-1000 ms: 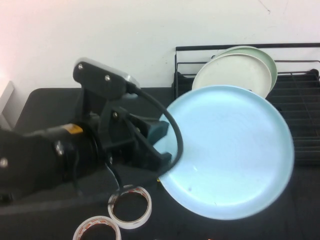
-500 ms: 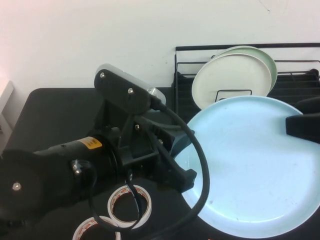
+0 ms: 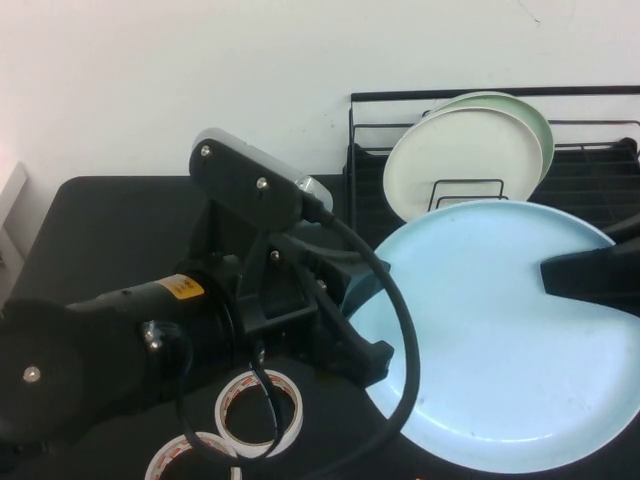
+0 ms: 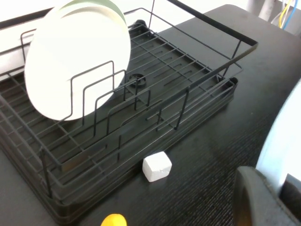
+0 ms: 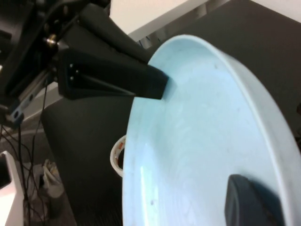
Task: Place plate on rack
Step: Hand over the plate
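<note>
My left gripper is holding the plate's rim (image 3: 372,292) in front of the rack. My right gripper already grips the opposite rim (image 3: 606,238), so next my left gripper should open and move away.
The light sky-blue plate (image 3: 490,350) hangs tilted in the air in front of the black wire rack (image 3: 600,200). My left gripper (image 3: 345,300) is shut on the plate's left rim; the rim also shows in the left wrist view (image 4: 288,141) beside one finger (image 4: 256,197). My right gripper (image 3: 590,275) reaches in from the right, closed on the plate's right rim. One of its fingers (image 5: 249,202) rests against the plate's face (image 5: 188,155); the other is hidden behind the plate.
A cream-white plate (image 3: 465,160) and a pale green plate (image 3: 538,115) stand at the rack's left end (image 4: 155,94). Two tape rolls (image 3: 260,412) lie at the front. A white cube (image 4: 157,166) and a yellow object (image 4: 114,220) lie beside the rack.
My left arm carried the plate right toward the rack, then lowered it slightly. My right gripper came in from the right and moved farther over the plate's rim.
</note>
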